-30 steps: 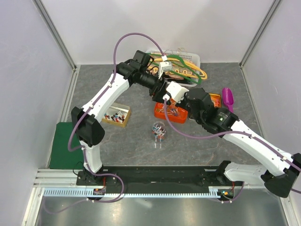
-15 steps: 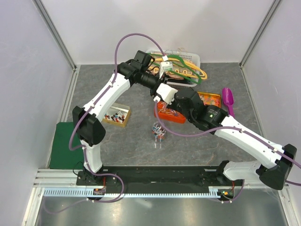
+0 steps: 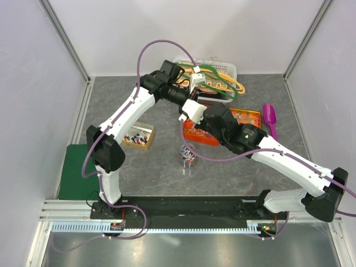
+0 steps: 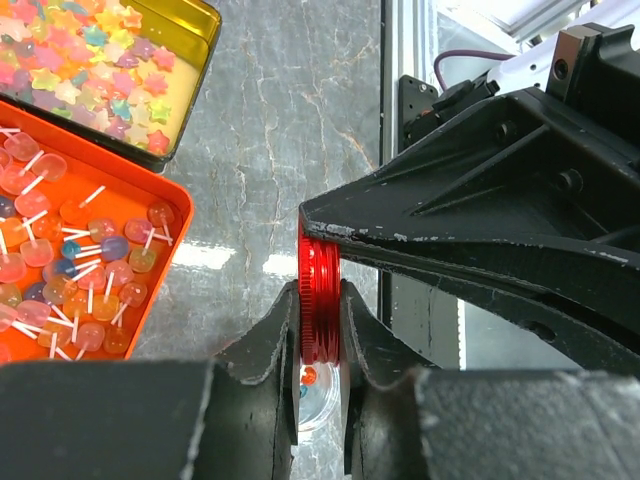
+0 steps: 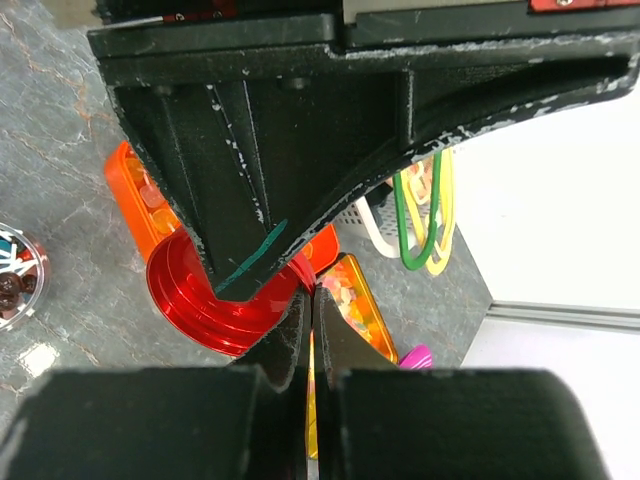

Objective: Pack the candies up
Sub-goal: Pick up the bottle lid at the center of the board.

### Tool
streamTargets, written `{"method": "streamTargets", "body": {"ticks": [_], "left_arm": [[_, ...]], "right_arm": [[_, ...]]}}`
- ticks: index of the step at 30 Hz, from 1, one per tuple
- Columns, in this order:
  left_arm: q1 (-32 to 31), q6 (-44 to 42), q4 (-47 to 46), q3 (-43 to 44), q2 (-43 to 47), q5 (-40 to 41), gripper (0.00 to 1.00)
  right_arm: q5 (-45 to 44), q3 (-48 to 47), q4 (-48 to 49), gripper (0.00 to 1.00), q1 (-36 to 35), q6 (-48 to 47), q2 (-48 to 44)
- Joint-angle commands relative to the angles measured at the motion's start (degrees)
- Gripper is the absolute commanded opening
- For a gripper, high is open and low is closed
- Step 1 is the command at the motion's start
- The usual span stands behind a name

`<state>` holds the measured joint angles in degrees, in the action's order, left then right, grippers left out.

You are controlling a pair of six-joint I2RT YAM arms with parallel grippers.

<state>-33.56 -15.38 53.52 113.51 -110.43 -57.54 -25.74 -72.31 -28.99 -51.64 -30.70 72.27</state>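
Next, I turn the lid around with my left gripper before my right gripper takes it from the lid's closed side [image 4: 304, 302], because the red lid's hollow side [image 5: 204, 309] is toward my right gripper.
A red screw lid [image 4: 321, 300] hangs edge-on above the table, and both grippers hold it. My left gripper [image 4: 320, 292] is shut on it, one finger pressed on each flat face. My right gripper [image 5: 311, 290] is shut on the rim of the same lid [image 5: 195, 300], with the left gripper's black finger lying across it. Far below stands the open glass jar [image 3: 187, 154] with a few candies inside. More wrapped candies [image 3: 137, 136] lie in a small wooden box to its left.
An orange tray [image 4: 182, 215] of lollipops and a yellow tin [image 4: 195, 85] of star sweets sit under the grippers. A white basket of coat hangers [image 3: 222, 72] stands at the back. A purple scoop [image 3: 270, 117] lies at the right, and a green mat [image 3: 72, 172] at the left edge.
My right arm has swung left, bringing the lid to the left gripper. The left jaws have closed from wide open onto the lid.
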Motion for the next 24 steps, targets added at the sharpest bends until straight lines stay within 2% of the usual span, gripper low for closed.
{"method": "streamTargets", "body": {"ticks": [1,2,3,5,6,12,17,24], "left_arm": [[-0.98,-0.35,-0.08,-0.66,0.3,-0.65,0.02],[-0.98,-0.53,-0.08,-1.1,0.65,-0.3,0.02],[-0.98,-1.14,-0.08,-1.54,0.92,0.14,0.02],[-0.98,-2.2,-0.34,-3.37,2.06,1.37,0.02],[-0.98,-2.81,-0.52,-4.26,2.5,2.25,0.02],[-0.89,-5.45,-4.65,-10.41,7.24,8.04,0.02],[-0.89,-9.75,-8.51,-16.02,12.16,12.09,0.02],[-0.98,-14.59,-22.28,-26.93,23.84,16.93,0.02]], "right_arm": [[-2.04,-3.97,2.01,0.04,-0.31,-0.33,0.06],[-2.04,-4.5,1.05,0.09,-0.31,-0.41,-0.02],[-1.78,-4.85,0.44,0.23,-0.39,-0.5,-0.63],[-0.55,-5.99,-2.02,0.36,-0.22,-0.5,-1.69],[1.81,-6.34,-2.99,0.47,-0.04,-0.94,-3.0],[14.47,-9.42,-13.97,0.72,2.85,-1.73,-8.37],[28.78,-10.83,-22.59,0.83,7.16,-3.31,-11.36],[47.16,-12.23,-28.75,0.88,18.49,-7.7,-10.05]]}}
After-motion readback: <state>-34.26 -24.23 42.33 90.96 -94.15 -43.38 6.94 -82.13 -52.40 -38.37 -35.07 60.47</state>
